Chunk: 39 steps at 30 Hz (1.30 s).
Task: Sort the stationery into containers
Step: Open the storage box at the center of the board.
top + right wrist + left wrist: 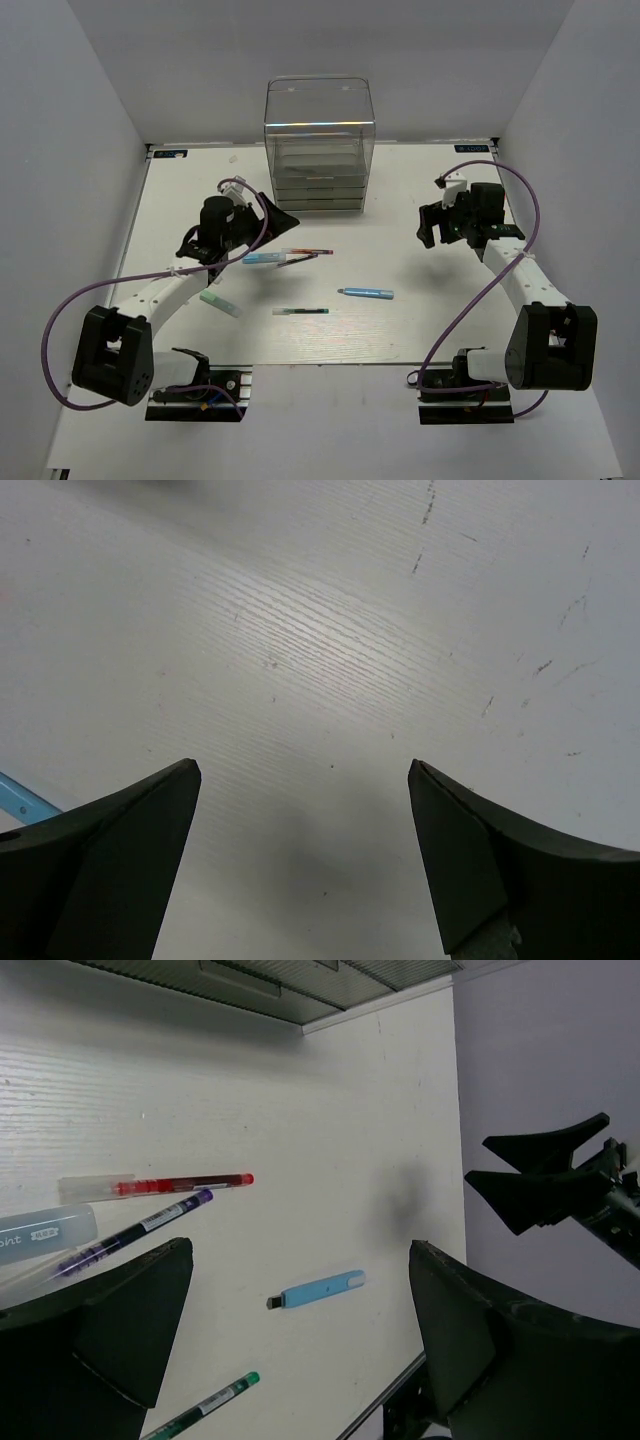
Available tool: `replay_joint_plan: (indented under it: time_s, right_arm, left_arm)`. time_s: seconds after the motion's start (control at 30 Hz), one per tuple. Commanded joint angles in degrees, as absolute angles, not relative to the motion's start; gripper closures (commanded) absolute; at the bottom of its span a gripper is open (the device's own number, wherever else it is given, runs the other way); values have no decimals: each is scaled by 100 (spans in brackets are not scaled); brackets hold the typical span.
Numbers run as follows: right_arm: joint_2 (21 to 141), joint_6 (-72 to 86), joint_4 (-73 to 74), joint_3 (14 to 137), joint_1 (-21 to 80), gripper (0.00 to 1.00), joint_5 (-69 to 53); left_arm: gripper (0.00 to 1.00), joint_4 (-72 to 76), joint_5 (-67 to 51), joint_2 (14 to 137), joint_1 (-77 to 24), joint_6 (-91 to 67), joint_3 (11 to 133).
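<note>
The light blue utility knife (366, 293) is on the right gripper's side, so the robot's right gripper should grab it while the left gripper goes to the clear drawer box (319, 185).
The clear drawer box (318, 150) stands at the back middle of the table. Stationery lies in front of it: a light blue stick (264, 258), a red pen (308, 251), a purple pen (298, 261), a light blue utility knife, a green pen (301, 311) and a pale green one (220, 302). My left gripper (275, 214) is open and empty above the red pen (160, 1185) and purple pen (130, 1232); the blue utility knife shows between its jaws (300, 1248). My right gripper (437, 228) is open and empty over bare table (302, 768).
White walls close in the table on the left, right and back. The right gripper's fingers (545, 1175) show at the right of the left wrist view. A light blue tip (15, 798) shows at the left edge of the right wrist view.
</note>
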State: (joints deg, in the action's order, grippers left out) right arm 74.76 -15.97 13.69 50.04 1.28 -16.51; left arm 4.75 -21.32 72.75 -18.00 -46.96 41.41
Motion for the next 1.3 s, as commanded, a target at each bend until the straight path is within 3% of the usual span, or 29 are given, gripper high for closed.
replay_joint_plan:
  time_s: [0.0, 0.37, 0.47, 0.5, 0.6, 0.7, 0.87, 1.27]
  right_arm:
    - [7471, -1810, 1415, 5247, 149, 10, -1995]
    - [7365, -2549, 1644, 5238, 167, 10, -2557]
    - [7400, -2610, 1609, 5300, 184, 13, -2856]
    - [7409, -2619, 1565, 5309, 185, 27, -2952]
    - [7374, -2558, 1345, 5265, 228, 46, -3418]
    - [7427, -2373, 1082, 5116, 325, 51, -3638]
    - [7514, -2311, 975, 5045, 466, 38, -3727]
    - [7945, -2444, 923, 5300, 650, 37, -3454]
  left_arm:
    - [0, 561, -1539, 7189, -1994, -5053, 4237]
    - [3, 1544, -879, 7839, -2557, -5624, 4307]
    - [14, 1890, -634, 8234, -2619, -5888, 4359]
    - [20, 1959, -494, 8331, -2619, -5976, 4359]
    - [48, 2433, 43, 8700, -2681, -6345, 4359]
    - [56, 3318, 430, 9183, -2681, -6670, 4298]
    - [52, 4314, 501, 10220, -2681, -6873, 4893]
    - [44, 6213, 853, 10898, -2786, -7260, 5106]
